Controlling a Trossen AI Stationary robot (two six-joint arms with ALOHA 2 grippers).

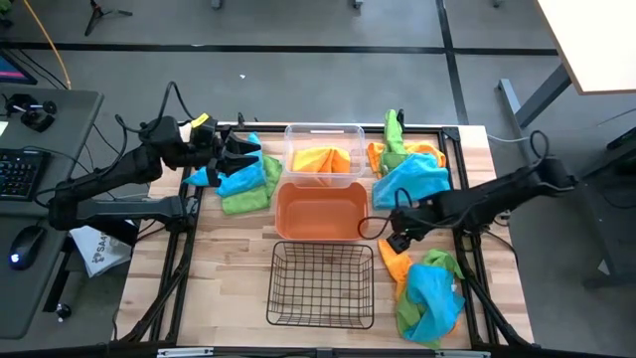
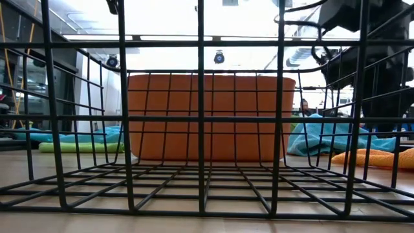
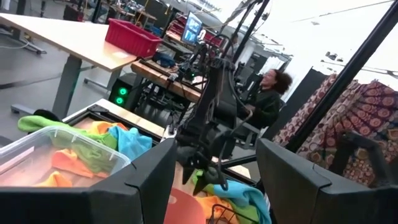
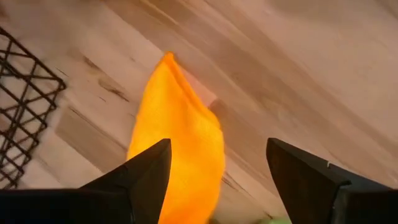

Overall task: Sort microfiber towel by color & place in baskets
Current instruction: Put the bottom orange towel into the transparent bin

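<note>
I should use my right gripper to carry the orange towel (image 1: pixel 395 263) beside the wire basket to the clear bin, because the pile (image 1: pixel 244 179) under my left gripper shows only blue and green.
Three baskets stand in a row down the table's middle: a clear bin (image 1: pixel 323 159) with orange towels in it, an orange bin (image 1: pixel 320 211) and a black wire basket (image 1: pixel 321 286). Blue and green towels (image 1: pixel 243 181) lie at the far left. A green, orange and blue heap (image 1: pixel 407 167) lies at the far right, another heap (image 1: pixel 429 293) at the near right. My right gripper (image 1: pixel 397 242) points down, open, over an orange towel (image 4: pixel 180 143) lying flat on the wood beside the wire basket (image 4: pixel 25 93). My left gripper (image 1: pixel 253 154) hovers open and level above the left pile.
The table's black frame rails (image 1: pixel 467 199) run along both sides. A desk with a keyboard (image 1: pixel 20 174) stands left of the table. In the left wrist view a person (image 3: pixel 267 99) sits beyond the table. Bare wood (image 1: pixel 229 278) shows left of the wire basket.
</note>
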